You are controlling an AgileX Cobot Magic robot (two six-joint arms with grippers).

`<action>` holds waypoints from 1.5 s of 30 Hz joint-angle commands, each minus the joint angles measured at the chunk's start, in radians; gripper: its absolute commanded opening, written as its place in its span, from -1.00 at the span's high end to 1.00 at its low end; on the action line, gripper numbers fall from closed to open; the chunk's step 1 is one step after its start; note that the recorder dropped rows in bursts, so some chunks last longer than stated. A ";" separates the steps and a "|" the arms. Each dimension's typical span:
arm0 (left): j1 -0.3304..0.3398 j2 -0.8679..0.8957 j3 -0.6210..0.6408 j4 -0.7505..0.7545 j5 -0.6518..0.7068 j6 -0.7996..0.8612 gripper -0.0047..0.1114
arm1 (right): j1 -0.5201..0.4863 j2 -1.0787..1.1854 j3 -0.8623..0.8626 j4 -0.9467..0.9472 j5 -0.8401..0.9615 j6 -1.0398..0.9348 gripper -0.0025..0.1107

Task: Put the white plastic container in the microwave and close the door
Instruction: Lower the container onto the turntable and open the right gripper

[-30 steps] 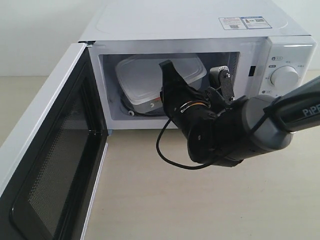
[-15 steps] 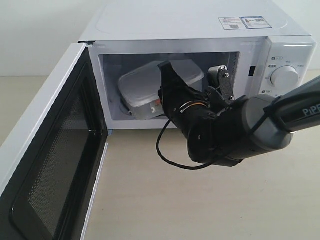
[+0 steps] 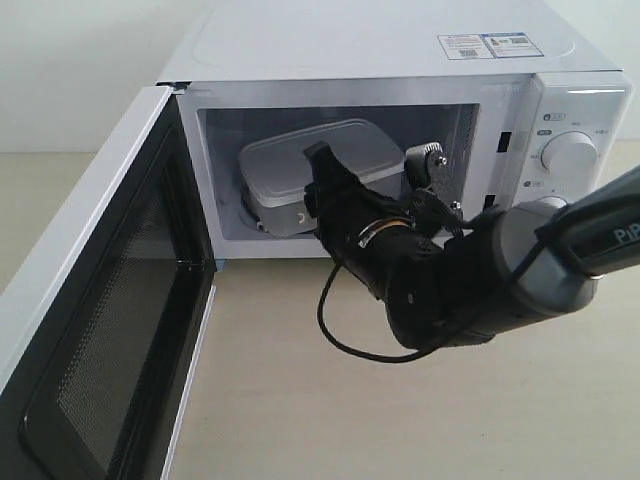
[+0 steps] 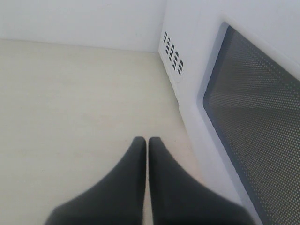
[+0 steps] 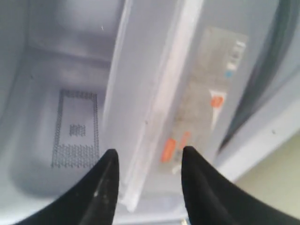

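The white plastic container is lying flat near the microwave's front sill, so I expect it to slide a little deeper and stay upright when the robot pushes it.
The white plastic container lies level inside the microwave, its labelled side toward the opening. My right gripper is at the mouth of the cavity, open, one finger on each side of the container's near end. In the right wrist view the container and its lid rim run between the spread fingers of the right gripper, with a gap on both sides. The door stands wide open at the left. My left gripper is shut and empty over the tabletop, beside the door's dark window.
Round dials sit on the microwave's right panel. A black cable loops under the right wrist above the beige tabletop. Vent holes dot the microwave's side near the left gripper. A perforated patch marks the cavity wall.
The container was tilted up in the right gripper's hold; it has dropped flat in the cavity. The right jaws have spread apart and the wrist has sunk slightly. The left arm is out of view earlier.
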 commanded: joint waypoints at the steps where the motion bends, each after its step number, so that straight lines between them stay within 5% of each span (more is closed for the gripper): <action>1: 0.004 -0.002 0.004 -0.001 -0.005 0.005 0.85 | -0.006 -0.067 0.117 -0.204 -0.072 0.069 0.22; 8: 0.004 -0.002 0.004 -0.001 -0.005 0.005 0.85 | -0.006 -0.194 0.243 -0.711 -0.007 -0.365 0.22; 11: 0.004 -0.002 0.004 -0.001 -0.005 0.005 0.85 | -0.006 -0.194 0.243 -0.689 0.016 -0.719 0.27; 17: 0.004 -0.002 0.004 -0.001 -0.005 0.005 0.85 | -0.006 -0.194 0.243 -0.475 0.048 -1.195 0.96; 23: 0.004 -0.002 0.004 -0.001 -0.005 0.005 0.85 | -0.006 -0.161 0.196 -0.220 -0.008 -1.217 0.96; 45: 0.004 -0.002 0.004 -0.001 -0.005 0.005 0.85 | -0.008 0.174 -0.099 -0.051 -0.142 -1.335 0.96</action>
